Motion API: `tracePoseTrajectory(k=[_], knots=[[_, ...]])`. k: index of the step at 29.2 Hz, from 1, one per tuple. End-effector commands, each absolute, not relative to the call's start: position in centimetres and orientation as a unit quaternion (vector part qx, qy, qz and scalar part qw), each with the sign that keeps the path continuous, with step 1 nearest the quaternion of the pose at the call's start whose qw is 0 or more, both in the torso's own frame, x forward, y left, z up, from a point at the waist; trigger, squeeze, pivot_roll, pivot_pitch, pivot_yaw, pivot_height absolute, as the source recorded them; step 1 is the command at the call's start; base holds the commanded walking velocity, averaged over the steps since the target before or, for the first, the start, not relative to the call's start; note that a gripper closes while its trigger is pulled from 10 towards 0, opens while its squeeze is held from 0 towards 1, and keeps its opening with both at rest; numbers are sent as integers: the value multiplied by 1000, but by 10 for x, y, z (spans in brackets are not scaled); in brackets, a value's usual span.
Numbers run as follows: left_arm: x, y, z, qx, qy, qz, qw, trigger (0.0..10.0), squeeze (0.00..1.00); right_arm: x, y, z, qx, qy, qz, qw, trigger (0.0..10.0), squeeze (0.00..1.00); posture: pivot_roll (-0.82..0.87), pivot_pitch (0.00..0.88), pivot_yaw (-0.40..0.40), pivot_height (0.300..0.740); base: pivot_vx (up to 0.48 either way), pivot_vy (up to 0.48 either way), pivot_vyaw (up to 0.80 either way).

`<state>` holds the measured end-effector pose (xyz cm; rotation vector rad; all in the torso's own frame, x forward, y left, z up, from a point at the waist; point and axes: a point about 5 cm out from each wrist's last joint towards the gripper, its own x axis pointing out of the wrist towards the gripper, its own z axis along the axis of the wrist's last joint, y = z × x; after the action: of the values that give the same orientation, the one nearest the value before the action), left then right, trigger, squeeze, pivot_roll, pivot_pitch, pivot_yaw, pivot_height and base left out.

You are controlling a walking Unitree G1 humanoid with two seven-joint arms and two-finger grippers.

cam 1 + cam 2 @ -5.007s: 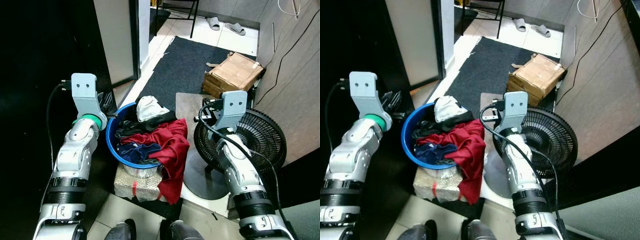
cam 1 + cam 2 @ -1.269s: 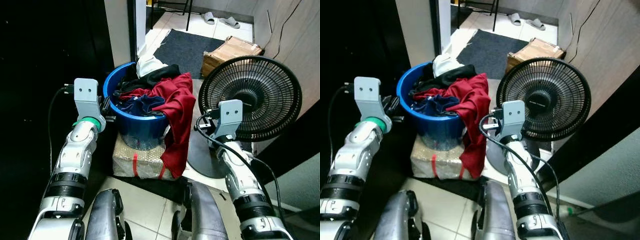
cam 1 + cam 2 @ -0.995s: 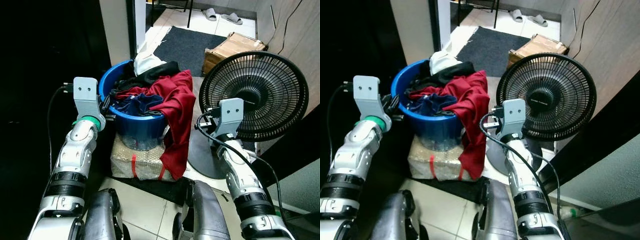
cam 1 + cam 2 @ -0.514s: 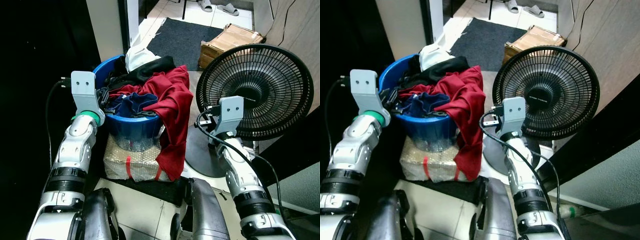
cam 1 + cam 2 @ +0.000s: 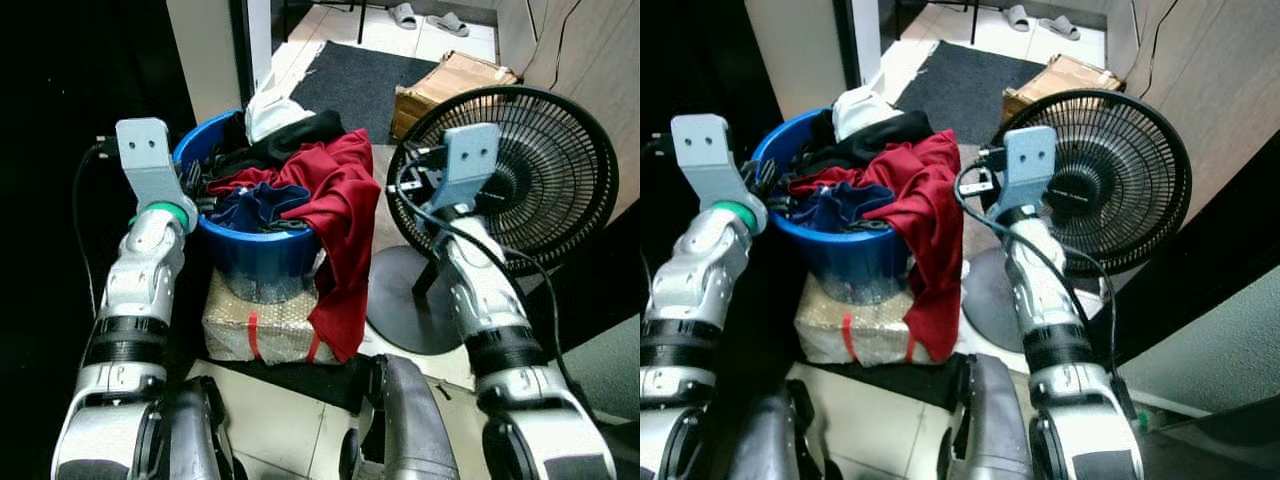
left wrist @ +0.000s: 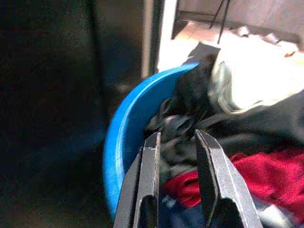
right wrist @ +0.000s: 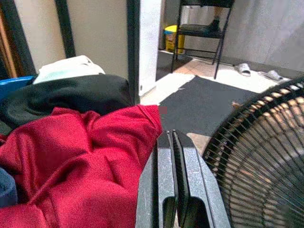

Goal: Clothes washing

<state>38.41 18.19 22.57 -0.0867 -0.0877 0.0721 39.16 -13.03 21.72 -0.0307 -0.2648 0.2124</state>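
Note:
The red garment [image 5: 343,205] is spilling over the basin's rim [image 5: 316,231], so it will come loose and leave the navy piece behind when my right gripper lifts it.
A blue basin [image 5: 262,262] heaped with clothes stands on a wrapped box [image 5: 255,325]. On the heap lie a white cloth [image 5: 268,105], a black garment [image 5: 295,140] and a navy piece [image 5: 258,205]. A red garment [image 5: 345,230] spills over the basin's right side and hangs down past the box. My left gripper [image 6: 175,137] is open at the basin's left rim [image 6: 128,123], its fingers over the black garment with nothing held. My right gripper [image 7: 172,135] is shut and empty, raised between the red garment [image 7: 85,152] and the fan.
A black standing fan [image 5: 530,170] with a round base [image 5: 400,310] is close on the right. Behind it lie a cardboard box [image 5: 450,80] and a dark mat [image 5: 350,75]. A door frame [image 5: 205,50] rises behind the basin. Wooden panelling runs along the right.
My right arm has risen, its wrist now level with the top of the fan beside the red garment. My left arm has lowered at the basin's rim. The camera has shifted a little.

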Motion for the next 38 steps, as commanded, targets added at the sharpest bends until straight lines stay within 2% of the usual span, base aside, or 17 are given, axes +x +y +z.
tracePoseTrajectory(k=[1,3,4,7,9,15,17,18,19,21,22,27,32,36,37,38], knots=[[385,180,219,-37,-27,35,998,10000,0,393,-131,212,-15,-122,104,987,10000,0,-5,112,-10,471,0,0,0],[387,179,221,-34,-27,36,998,10000,0,396,-125,209,-4,-106,117,987,10000,0,0,123,-15,471,0,0,0],[387,181,223,-34,-29,40,998,10000,0,398,-119,210,7,-97,133,986,10000,1000,1,126,-16,471,0,0,0],[387,182,224,-34,-29,44,998,10000,0,400,-113,213,7,-95,144,985,10000,1000,4,126,-19,471,0,0,0],[386,186,223,-35,-28,53,998,10000,0,403,-96,221,13,-95,182,979,10000,1000,14,127,-29,471,0,0,0],[384,189,221,-35,-26,58,997,10000,0,403,-84,224,20,-89,213,973,10000,1000,19,127,-35,471,0,0,0],[382,195,217,-34,-22,68,997,10000,0,400,-67,219,13,-75,256,964,10000,1000,27,126,-42,471,0,0,0],[382,195,217,-34,-22,68,997,10000,0,400,-67,219,13,-75,256,964,10000,1000,27,126,-42,471,0,0,0],[380,200,215,-33,-20,74,997,10000,0,397,-57,211,13,-51,293,955,10000,1000,28,124,-44,471,0,0,0],[380,201,214,-32,-19,76,996,10000,0,396,-54,207,12,-34,310,950,10000,1000,27,122,-46,471,0,0,0],[380,201,214,-32,-18,77,996,10000,0,394,-49,198,12,8,345,938,10000,1000,27,120,-47,471,0,0,0],[380,201,214,-33,-18,80,996,10000,0,389,-42,188,19,62,400,914,10000,1000,24,116,-52,471,0,0,0],[380,201,213,-34,-18,81,996,10000,0,388,-40,193,27,66,427,901,10000,1000,15,113,-52,471,0,0,0],[381,200,213,-36,-17,81,996,10000,0,389,-47,190,-6,68,422,904,10000,1000,12,115,-52,471,0,0,0],[381,200,213,-37,-17,81,996,10000,0,391,-59,187,-56,65,394,915,10000,1000,7,117,-52,471,0,0,0],[381,200,213,-37,-17,81,996,10000,0,391,-59,187,-56,65,394,915,10000,1000,7,117,-52,471,0,0,0]])
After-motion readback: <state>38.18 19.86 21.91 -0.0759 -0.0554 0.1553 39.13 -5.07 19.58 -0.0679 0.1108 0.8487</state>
